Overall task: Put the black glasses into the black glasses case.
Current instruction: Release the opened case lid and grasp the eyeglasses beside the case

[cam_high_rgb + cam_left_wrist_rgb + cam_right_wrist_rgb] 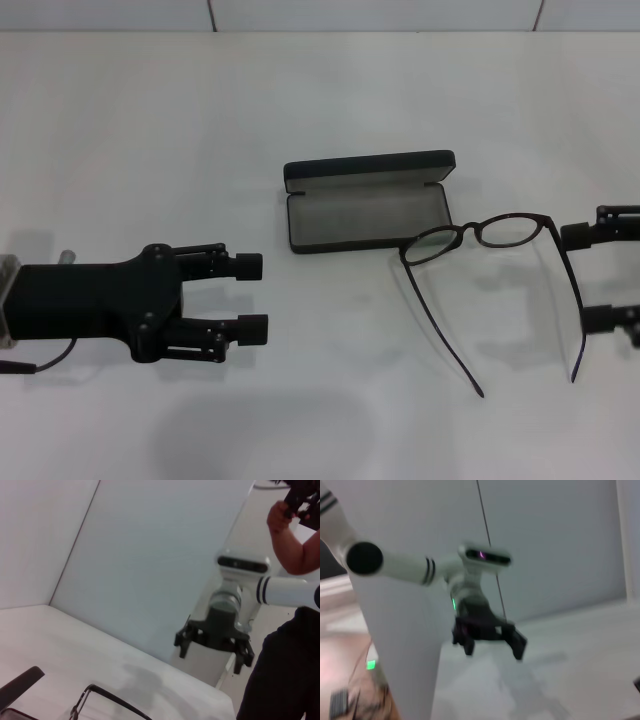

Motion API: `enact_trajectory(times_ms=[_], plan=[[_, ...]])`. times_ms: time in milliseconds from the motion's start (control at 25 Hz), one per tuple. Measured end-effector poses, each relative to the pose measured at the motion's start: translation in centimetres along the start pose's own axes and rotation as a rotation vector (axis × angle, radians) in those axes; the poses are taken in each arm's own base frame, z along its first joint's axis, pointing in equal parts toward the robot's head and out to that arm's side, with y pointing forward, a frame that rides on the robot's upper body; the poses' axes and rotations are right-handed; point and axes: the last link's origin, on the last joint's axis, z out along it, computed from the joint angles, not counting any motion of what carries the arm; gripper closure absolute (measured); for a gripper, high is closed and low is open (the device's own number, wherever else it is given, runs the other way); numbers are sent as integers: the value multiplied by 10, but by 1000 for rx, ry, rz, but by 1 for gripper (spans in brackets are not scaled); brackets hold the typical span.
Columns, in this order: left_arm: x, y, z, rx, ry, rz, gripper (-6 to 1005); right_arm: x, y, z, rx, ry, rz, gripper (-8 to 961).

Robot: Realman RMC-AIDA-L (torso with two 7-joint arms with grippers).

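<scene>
The black glasses point(511, 231) are on the far side of the case from my left gripper with their temple arms spread, so next my right gripper comes from above and picks them up by the bridge point(470, 227).
The black glasses point(468, 232) lie on the white table with both temple arms unfolded, just right of the black glasses case point(365, 215). The case stands open with its grey lining up and its lid point(368, 168) tilted back. My right gripper point(588, 278) is at the right edge, open, its fingertips well above the table and the glasses, and holding nothing. My left gripper point(252, 297) is open at the left, well short of the case. The left wrist view shows part of the glasses point(115, 698), a corner of the case point(20, 684) and the right gripper point(214, 641).
A white table point(320, 100) carries everything, with a pale wall behind it. A person point(285, 670) in dark clothes stands beside the right arm in the left wrist view. The right wrist view shows my left gripper point(490, 635) over the table.
</scene>
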Motion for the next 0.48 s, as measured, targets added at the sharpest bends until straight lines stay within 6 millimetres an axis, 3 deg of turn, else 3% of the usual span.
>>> enact_trajectory(times_ms=[200, 360, 480], plan=[[1, -1, 0, -1, -5, 0, 173, -49, -21, 7, -23, 301, 42, 144], [1, -1, 0, 0, -5, 5, 174, -82, -28, 31, -12, 620, 20, 153], [0, -1, 1, -2, -3, 5, 174, -95, -31, 53, 13, 767, -13, 161]])
